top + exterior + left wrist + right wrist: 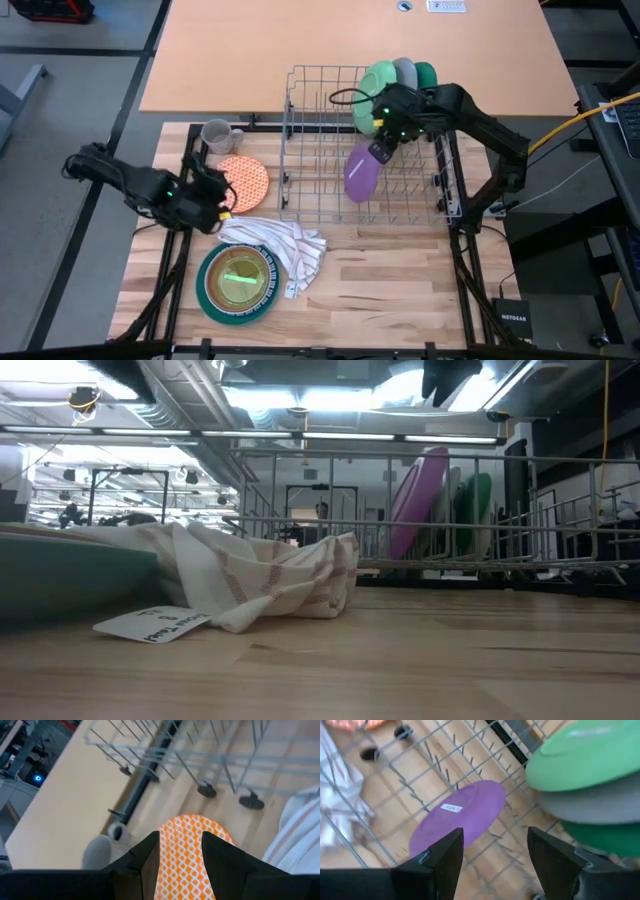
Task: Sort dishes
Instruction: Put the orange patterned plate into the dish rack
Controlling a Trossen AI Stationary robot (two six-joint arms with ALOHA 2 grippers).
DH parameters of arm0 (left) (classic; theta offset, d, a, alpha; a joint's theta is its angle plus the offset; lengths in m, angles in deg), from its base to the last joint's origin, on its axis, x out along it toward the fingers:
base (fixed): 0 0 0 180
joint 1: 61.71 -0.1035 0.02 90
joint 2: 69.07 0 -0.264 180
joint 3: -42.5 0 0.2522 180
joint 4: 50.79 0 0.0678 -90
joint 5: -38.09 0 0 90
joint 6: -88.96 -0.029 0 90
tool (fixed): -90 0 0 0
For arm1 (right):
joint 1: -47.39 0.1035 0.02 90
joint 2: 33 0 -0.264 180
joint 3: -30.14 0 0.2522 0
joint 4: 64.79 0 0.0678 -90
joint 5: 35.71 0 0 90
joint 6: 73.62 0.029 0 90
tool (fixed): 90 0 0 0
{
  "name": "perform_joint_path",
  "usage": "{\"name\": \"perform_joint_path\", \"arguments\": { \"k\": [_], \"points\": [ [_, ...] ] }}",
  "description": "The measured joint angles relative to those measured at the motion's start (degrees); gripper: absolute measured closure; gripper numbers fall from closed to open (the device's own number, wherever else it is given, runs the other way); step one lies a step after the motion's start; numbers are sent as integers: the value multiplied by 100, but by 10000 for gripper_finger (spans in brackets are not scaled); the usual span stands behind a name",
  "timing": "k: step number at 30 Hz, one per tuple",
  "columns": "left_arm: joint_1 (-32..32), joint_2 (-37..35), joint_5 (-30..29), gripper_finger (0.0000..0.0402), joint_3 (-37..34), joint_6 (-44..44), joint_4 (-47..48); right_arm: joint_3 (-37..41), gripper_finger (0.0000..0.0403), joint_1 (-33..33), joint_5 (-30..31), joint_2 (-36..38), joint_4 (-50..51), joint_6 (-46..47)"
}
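Note:
My left gripper's open fingers point across the orange plate's flat side (246,180). I should therefore back off and lower them astride the plate's rim (249,210) beside the cloth.
A purple plate (361,171) stands on edge in the grey wire rack (300,150) and leans between its tines; it also shows in the right wrist view (460,817) and the low view (420,500). My right gripper (381,148) (495,855) hangs open just above it, touching nothing. Green (382,78), grey (405,71) and teal (426,75) plates stand at the rack's far end. My left gripper (221,197) (181,865) is open over the near left edge of an orange patterned plate (244,181) (187,845) that lies flat on the table.
A grey mug (215,133) stands left of the rack. A white striped cloth (275,245) lies crumpled near the middle. A green plate with a yellow-green dish on it (238,280) lies at the near left. There is bare table at the near right.

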Motion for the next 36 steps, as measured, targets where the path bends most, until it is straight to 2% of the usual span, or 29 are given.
{"name": "perform_joint_path", "arguments": {
  "k": [3,6,12,16,20,23,31,33,36],
  "points": [
    [0,0,126,265,-659,-8,-568,2,180,0,-2,0,-10,-547],
    [0,1,551,265,-1221,-118,-1154,12,180,0,-2,0,-23,-908],
    [0,2,2249,265,-1781,-60,-2258,140,180,0,-192,0,-80,-1285],
    [16,0,3415,265,-1792,-17,-2955,275,180,2,-751,-4,-339,-1415],
    [22,0,4152,265,-1792,-11,-3514,379,180,2,-1205,-3,-649,-1489],
    [22,0,4330,265,-1792,5,-3594,475,180,2,-1377,-4,-790,-1490],
    [298,28,4342,265,-1792,-23,-3585,664,180,2,-1496,-4,-832,-1493],
    [334,39,4166,265,-1792,89,-3447,667,180,2,-1517,-4,-903,-1492],
    [332,39,3479,265,-1793,547,-3069,667,180,2,-1612,-4,-1070,-1495]
  ]
}}
